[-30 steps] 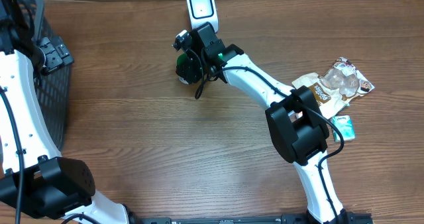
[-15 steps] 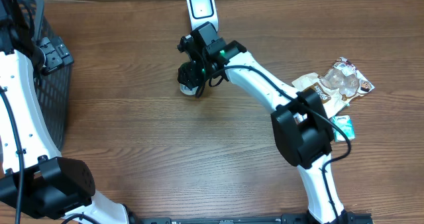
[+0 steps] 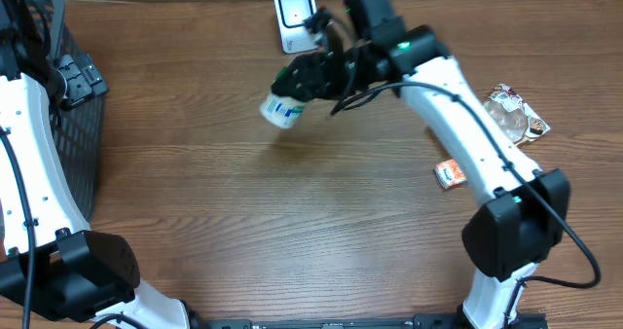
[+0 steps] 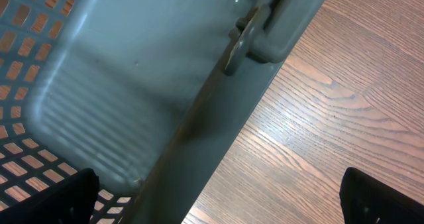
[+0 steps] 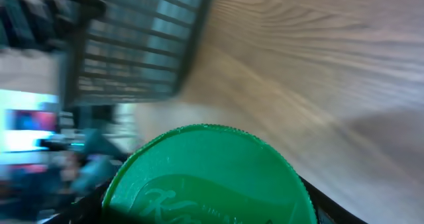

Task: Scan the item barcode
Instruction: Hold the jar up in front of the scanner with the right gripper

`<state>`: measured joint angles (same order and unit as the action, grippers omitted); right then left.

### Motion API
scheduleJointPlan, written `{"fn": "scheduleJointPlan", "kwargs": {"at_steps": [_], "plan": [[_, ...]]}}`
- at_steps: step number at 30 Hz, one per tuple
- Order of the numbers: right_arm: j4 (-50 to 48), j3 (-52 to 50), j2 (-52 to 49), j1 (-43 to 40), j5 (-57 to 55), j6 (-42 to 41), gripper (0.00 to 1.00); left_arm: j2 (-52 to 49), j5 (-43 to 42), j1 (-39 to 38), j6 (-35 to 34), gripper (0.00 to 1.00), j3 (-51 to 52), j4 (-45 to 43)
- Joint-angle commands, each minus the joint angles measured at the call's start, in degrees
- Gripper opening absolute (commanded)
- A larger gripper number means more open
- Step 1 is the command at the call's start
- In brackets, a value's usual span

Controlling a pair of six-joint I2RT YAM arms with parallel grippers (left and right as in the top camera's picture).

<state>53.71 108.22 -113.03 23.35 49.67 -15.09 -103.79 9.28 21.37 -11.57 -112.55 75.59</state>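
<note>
Next, I carry the canister over the scanner (image 3: 296, 18) with my right gripper and turn it, because the canister hangs short of the barcode scanner with its label (image 3: 282, 108) facing away.
The item is a white canister (image 3: 280, 109) with a blue label and a green lid (image 5: 209, 177). My right gripper (image 3: 310, 79) is shut on its lid end and holds it tilted on its side in the air, white base toward the left. The white barcode scanner (image 3: 294, 16) stands just behind it at the table's far edge. In the right wrist view the lid fills the lower frame between my dark fingers (image 5: 319, 207). My left gripper (image 4: 218, 197) stands open and empty over the rim of the grey basket (image 4: 218, 111).
The grey basket (image 3: 73, 134) takes up the table's left edge, with my left gripper (image 3: 76, 81) at its rim. Snack packets (image 3: 508, 115) and a small orange pack (image 3: 450, 173) lie at the right. Bare wood lies below the held canister.
My right arm has lifted the canister off the table and tipped it sideways, and the arm has swung right, uncovering the orange pack. The left arm has not moved.
</note>
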Motion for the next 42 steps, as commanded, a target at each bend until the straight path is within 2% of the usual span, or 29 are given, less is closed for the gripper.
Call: {"fn": "scheduleJointPlan", "kwargs": {"at_steps": [1, 6, 12, 16, 19, 25, 31, 35, 42], "plan": [[0.44, 0.61, 1.18, -2.89, 13.66, -5.2, 0.38, -0.59, -0.33, -0.81, 0.66, 1.0, 0.04, 0.04], [0.74, 0.61, 1.18, -6.71, 18.86, -6.4, 0.37, -0.59, -0.33, -0.81, 0.66, 1.0, 0.04, 0.04], [0.87, 0.61, 1.18, -8.44, 19.39, -6.12, 0.37, -0.59, -0.33, -0.81, 0.66, 1.0, 0.04, 0.04], [0.63, 0.61, 1.18, -8.2, 16.06, -5.66, 0.37, -0.59, -0.33, -0.81, 0.66, 1.0, 0.04, 0.04], [0.57, 0.61, 1.18, -7.17, 12.09, -1.92, 0.33, -0.57, -0.33, -0.81, 0.66, 1.0, 0.04, 0.04], [0.63, 0.61, 1.18, -1.73, -10.45, 3.28, 0.29, -0.57, -0.31, -0.81, 0.66, 1.0, 0.04, 0.04], [-1.51, 0.59, 1.09, 6.88, -42.77, 6.69, 0.29, -0.57, -0.33, -0.81, 0.66, 1.0, 0.04, 0.02], [-6.6, 0.48, 0.42, 11.61, -64.26, 9.14, 0.29, -0.57, -0.33, -0.81, 0.66, 1.0, 0.04, 0.04], [-20.35, 0.48, -2.97, 13.7, -75.71, 18.62, 0.27, -0.59, -0.33, -0.79, 0.66, 1.0, 0.04, 0.04]]}}
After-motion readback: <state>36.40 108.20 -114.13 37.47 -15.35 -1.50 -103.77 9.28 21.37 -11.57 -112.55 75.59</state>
